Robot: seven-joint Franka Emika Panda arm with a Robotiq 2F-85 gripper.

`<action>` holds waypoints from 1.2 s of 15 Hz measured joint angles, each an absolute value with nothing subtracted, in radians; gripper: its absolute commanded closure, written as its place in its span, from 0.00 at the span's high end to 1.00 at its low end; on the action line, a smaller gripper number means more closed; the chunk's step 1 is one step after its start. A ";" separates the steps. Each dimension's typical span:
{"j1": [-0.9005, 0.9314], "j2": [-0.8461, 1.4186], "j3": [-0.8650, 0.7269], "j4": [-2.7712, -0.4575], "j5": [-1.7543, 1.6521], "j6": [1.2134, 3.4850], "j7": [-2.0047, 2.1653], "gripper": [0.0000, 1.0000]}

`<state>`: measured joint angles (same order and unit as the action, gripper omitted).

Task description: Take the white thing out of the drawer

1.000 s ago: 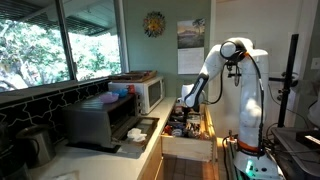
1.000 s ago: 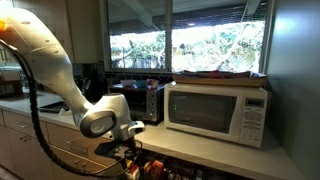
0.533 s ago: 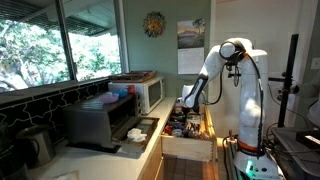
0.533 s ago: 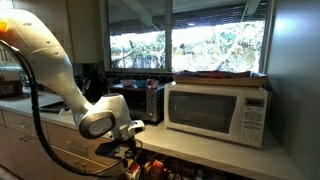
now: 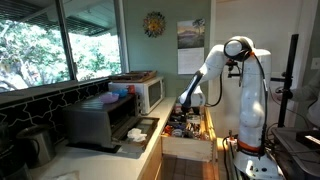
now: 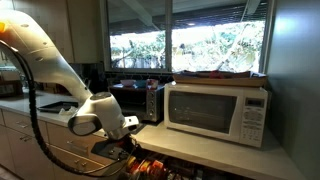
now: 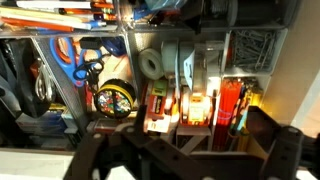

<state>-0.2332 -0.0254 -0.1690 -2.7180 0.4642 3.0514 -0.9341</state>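
The white upright pieces (image 7: 199,72) are farther in than my open gripper, which hangs over the orange packs (image 7: 197,108). I should move it deeper over the middle compartment before I lower it to grasp.
The pale wood drawer (image 5: 190,146) stands pulled open below the counter, full of small items. In the wrist view a white tape roll (image 7: 150,63) and white upright pieces (image 7: 186,66) lie in a middle compartment of the drawer (image 7: 300,90). My gripper (image 5: 187,104) hangs over the drawer's contents, and it also shows in an exterior view (image 6: 122,151). In the wrist view my gripper (image 7: 185,152) is open and empty, its dark fingers (image 7: 272,140) spread wide above the orange packs and apart from the white things.
A yellow-black tin of push pins (image 7: 115,98), blue scissors (image 7: 86,70), orange packs (image 7: 160,105) and red pens (image 7: 232,105) crowd the compartments. A white microwave (image 6: 218,110) and a toaster oven (image 5: 105,120) stand on the counter beside the drawer.
The arm has shifted a little, and the wrist has moved slightly lower over the open drawer. The gripper stays empty.
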 measured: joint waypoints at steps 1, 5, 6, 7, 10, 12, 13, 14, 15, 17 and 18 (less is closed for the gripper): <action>-0.226 -0.031 -0.173 -2.703 0.546 3.036 -1.007 1.00; -0.223 -0.035 -0.226 -2.631 0.767 2.906 -1.307 1.00; -0.226 -0.034 -0.245 -2.620 0.800 2.858 -1.379 1.00; -0.231 -0.029 -0.262 -2.615 0.832 2.811 -1.450 1.00; -0.251 0.007 -0.291 -2.616 0.852 2.742 -1.552 1.00; -0.251 0.021 -0.290 -2.615 0.852 2.742 -1.558 1.00; -0.250 0.022 -0.289 -2.615 0.852 2.742 -1.557 1.00; -0.250 0.022 -0.288 -2.613 0.859 2.741 -1.561 1.00; -0.250 0.023 -0.288 -2.609 0.876 2.741 -1.570 1.00; -0.251 0.036 -0.288 -2.591 0.935 2.738 -1.605 0.92; -0.253 0.048 -0.289 -2.579 0.966 2.735 -1.626 0.83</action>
<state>-0.2525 0.0479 -0.2889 -2.5788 0.9659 2.7351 -1.6265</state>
